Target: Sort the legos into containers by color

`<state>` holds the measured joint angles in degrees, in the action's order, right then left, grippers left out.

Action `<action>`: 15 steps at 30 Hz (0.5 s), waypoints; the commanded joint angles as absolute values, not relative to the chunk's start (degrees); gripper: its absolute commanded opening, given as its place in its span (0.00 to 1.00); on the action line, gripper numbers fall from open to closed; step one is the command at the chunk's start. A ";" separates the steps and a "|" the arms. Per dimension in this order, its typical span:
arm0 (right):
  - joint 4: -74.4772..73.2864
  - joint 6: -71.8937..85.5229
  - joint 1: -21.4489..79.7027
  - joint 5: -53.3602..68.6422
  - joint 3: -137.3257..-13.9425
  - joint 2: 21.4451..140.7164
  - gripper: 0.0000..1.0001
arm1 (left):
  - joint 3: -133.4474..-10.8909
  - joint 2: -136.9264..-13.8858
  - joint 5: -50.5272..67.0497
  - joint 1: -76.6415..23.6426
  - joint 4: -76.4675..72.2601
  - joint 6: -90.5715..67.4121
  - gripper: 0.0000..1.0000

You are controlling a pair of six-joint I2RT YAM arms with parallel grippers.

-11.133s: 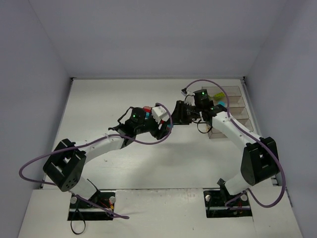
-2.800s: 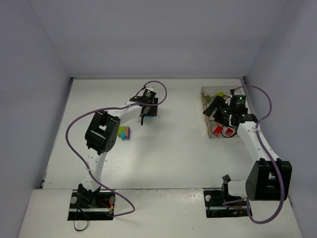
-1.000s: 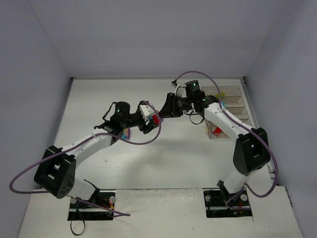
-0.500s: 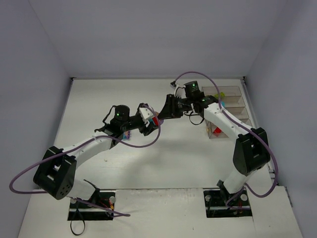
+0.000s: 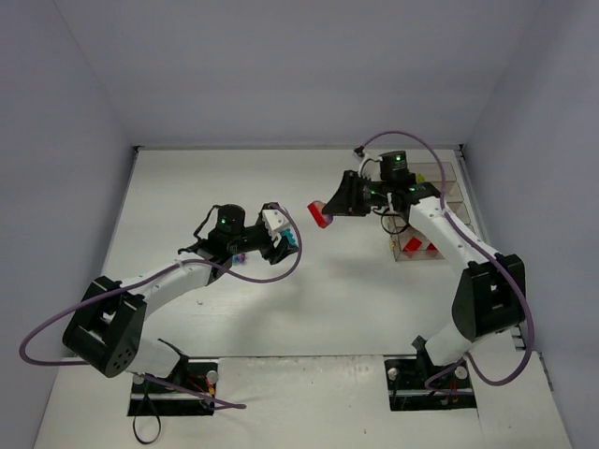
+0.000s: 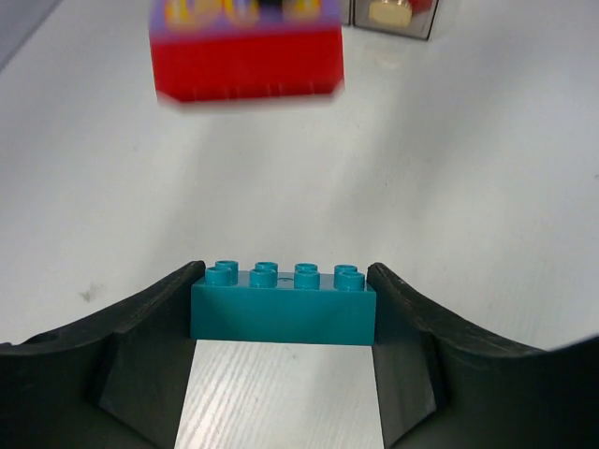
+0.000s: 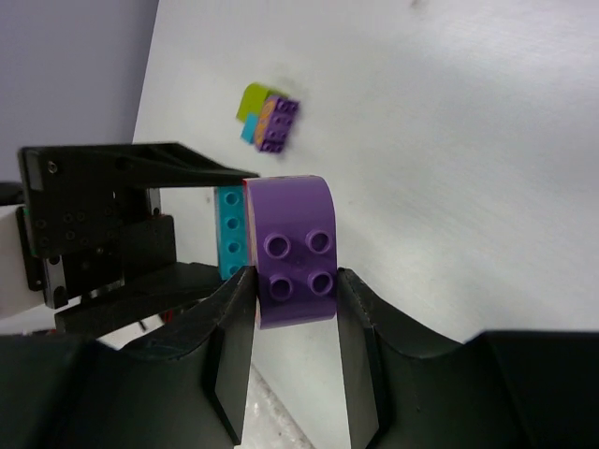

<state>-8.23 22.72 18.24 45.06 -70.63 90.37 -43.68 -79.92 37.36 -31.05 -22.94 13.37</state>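
Observation:
The teal-blue lego (image 5: 289,238) is separate from the red-and-purple clump. My left gripper goes on bringing it down toward the clear table (image 5: 303,260) before it lets go of it there.
My left gripper (image 5: 284,239) is shut on a teal-blue lego (image 5: 292,240); in the left wrist view the lego (image 6: 281,304) spans the gap between both fingers, studs up, above the table. My right gripper (image 5: 329,211) is shut on a red-and-purple lego clump (image 5: 320,214) held in the air right of the left gripper. In the right wrist view the purple lego (image 7: 295,253) sits between the fingers, and the teal lego (image 7: 229,245) shows behind it. The containers (image 5: 440,198) stand at the right; the nearest holds red legos (image 5: 418,247).
A multicolour clump (image 7: 270,117) of lime, purple and teal legos lies on the table, partly under my left arm in the top view (image 5: 241,253). Both arms reach across the table's middle. Walls close the left, back and right sides.
The joined clump has split. My right gripper has pulled away to the right with the red-and-purple part. My left gripper keeps the teal lego and has drawn back slightly.

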 commanded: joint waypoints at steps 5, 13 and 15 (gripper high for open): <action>-5.71 20.92 13.80 45.17 -69.79 85.69 0.00 | -44.03 -77.34 37.71 -30.15 -22.06 12.92 0.15; -5.89 20.92 12.83 40.79 -67.94 84.99 0.00 | -43.95 -79.01 36.13 -30.85 -22.76 12.22 0.15; -6.24 20.92 12.57 38.85 -67.41 84.73 0.00 | -44.03 -79.63 35.07 -31.11 -22.94 11.43 0.16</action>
<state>-7.97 21.71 13.08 41.41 -67.55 88.27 -42.68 -79.99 35.79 -30.52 -19.57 12.58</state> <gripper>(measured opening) 0.329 0.586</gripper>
